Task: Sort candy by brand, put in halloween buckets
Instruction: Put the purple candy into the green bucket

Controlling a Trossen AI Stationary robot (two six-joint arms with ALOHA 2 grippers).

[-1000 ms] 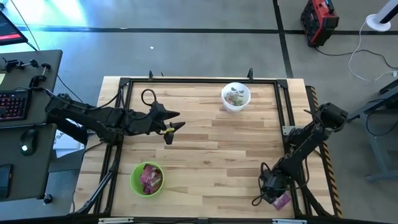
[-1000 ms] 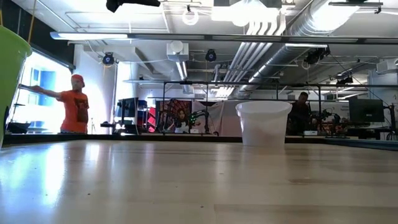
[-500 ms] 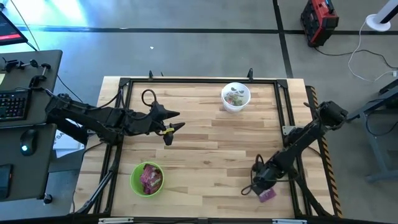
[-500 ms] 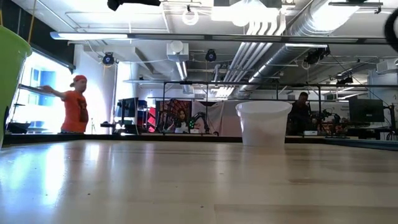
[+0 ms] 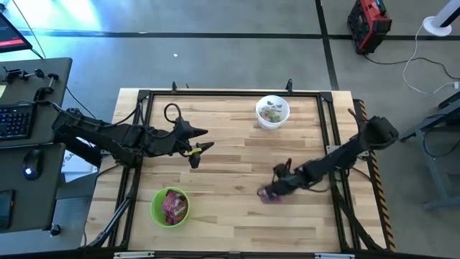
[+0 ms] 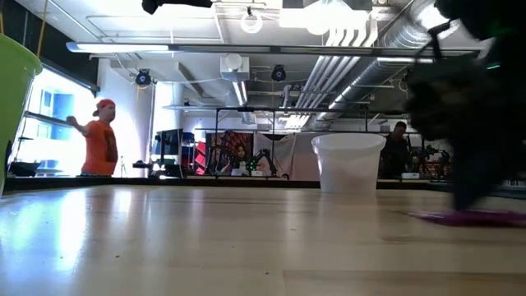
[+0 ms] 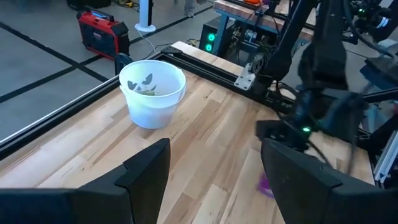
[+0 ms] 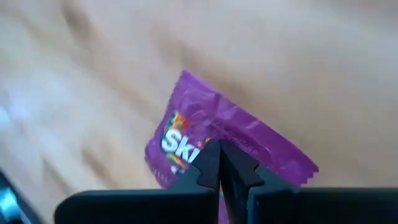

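Observation:
I should use my right gripper to slide the purple candy packet (image 5: 269, 197) to the wood (image 5: 210, 173) near my left gripper for pickup, because the packet is far from the lime green bucket.
A purple candy packet (image 5: 269, 194) with white print lies flat on the wooden table, right of centre, and shows low on the table in the low view (image 6: 468, 218). My right gripper (image 5: 277, 188) is shut with its tips on it. My left gripper (image 5: 198, 148) hovers open above the table's left half with nothing between its fingers (image 7: 214, 177). The lime green bucket (image 5: 169, 206) stands near the front left with purple packets inside. The white bucket (image 5: 272, 111) stands at the far side with small sweets in it. My right gripper has its shut fingertips (image 8: 211, 163) on the packet's printed face (image 8: 186, 140), near the middle. They come slanting down from the table's right. I cannot tell whether they pinch a fold of the wrapper or only press on it. The packet stays flat on the table.
A black metal frame (image 5: 328, 97) runs around the tabletop. A desk with keyboard and mouse (image 5: 21, 122) stands left of the table. Beyond the far edge, a person in an orange shirt (image 6: 100, 144) stands in the room.
My right gripper has swept from the table's near right corner toward the left and a little toward the far edge, turning as it went. The purple packet has slid along the table with it, staying flat. The left arm has kept still.

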